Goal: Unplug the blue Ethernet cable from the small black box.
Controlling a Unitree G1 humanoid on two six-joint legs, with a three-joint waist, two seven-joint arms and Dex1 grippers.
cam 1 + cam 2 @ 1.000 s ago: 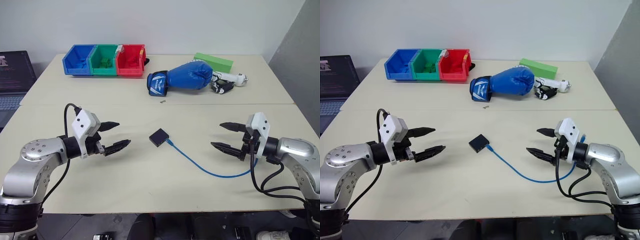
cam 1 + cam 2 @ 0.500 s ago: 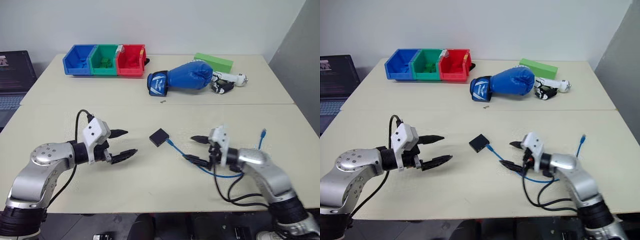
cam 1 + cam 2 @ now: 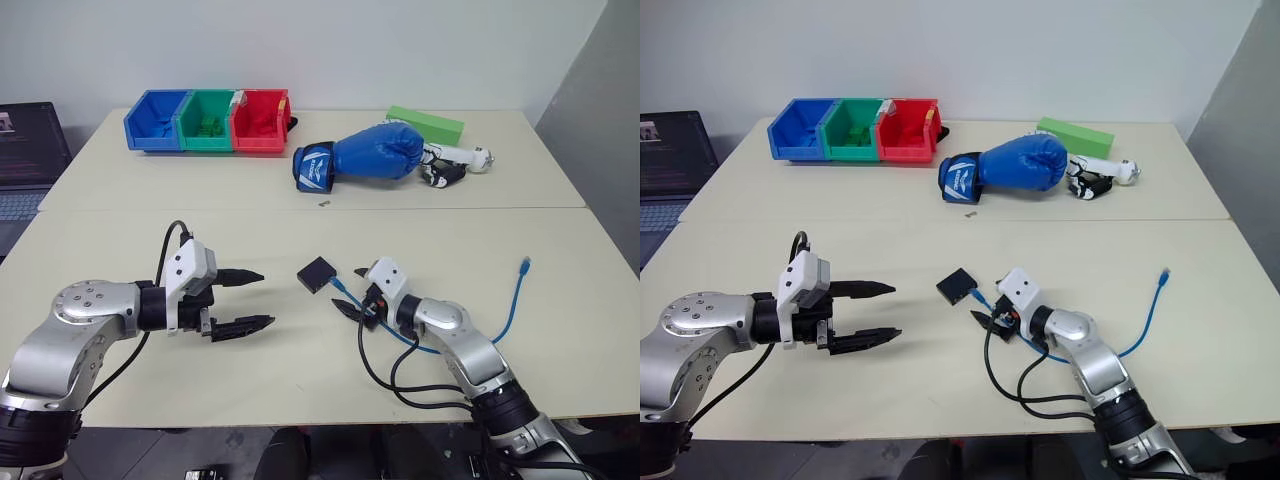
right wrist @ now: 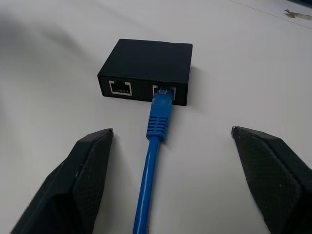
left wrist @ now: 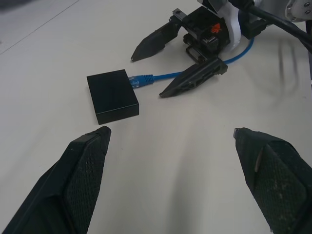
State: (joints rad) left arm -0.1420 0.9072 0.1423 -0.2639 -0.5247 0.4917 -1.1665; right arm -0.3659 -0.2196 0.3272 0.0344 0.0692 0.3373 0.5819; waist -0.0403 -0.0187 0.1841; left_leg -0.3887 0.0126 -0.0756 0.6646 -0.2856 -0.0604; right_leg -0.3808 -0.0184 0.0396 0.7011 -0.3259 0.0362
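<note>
I can see the blue Ethernet cable's plug (image 3: 337, 284) sitting tightly in the small black box, so the cable (image 3: 509, 318) will come along, still plugged in, when I lift the box.
The small black box (image 3: 317, 272) lies flat at the table's middle, with the blue Ethernet cable (image 4: 160, 113) plugged into one of two ports on its side. The cable (image 3: 508, 305) curves off to the right and ends in a free plug (image 3: 525, 264). My right gripper (image 3: 352, 291) is open just right of the box, one finger on each side of the cable close to the plug, touching neither. My left gripper (image 3: 267, 298) is open left of the box, pointing toward it, with nothing between its fingers. In the left wrist view the box (image 5: 112, 96) and the right gripper (image 5: 148, 77) lie ahead.
Blue, green and red bins (image 3: 208, 120) stand at the back left. A blue boxing glove (image 3: 365, 155), a green block (image 3: 427, 123) and a white-and-black item (image 3: 452, 163) lie at the back. A laptop (image 3: 25, 150) sits at far left. Black arm cables (image 3: 400, 375) loop by the front edge.
My right arm has swung left across the table and down, bringing its open gripper astride the cable by the box. The cable's free end has come into full view. The left gripper turned slightly.
</note>
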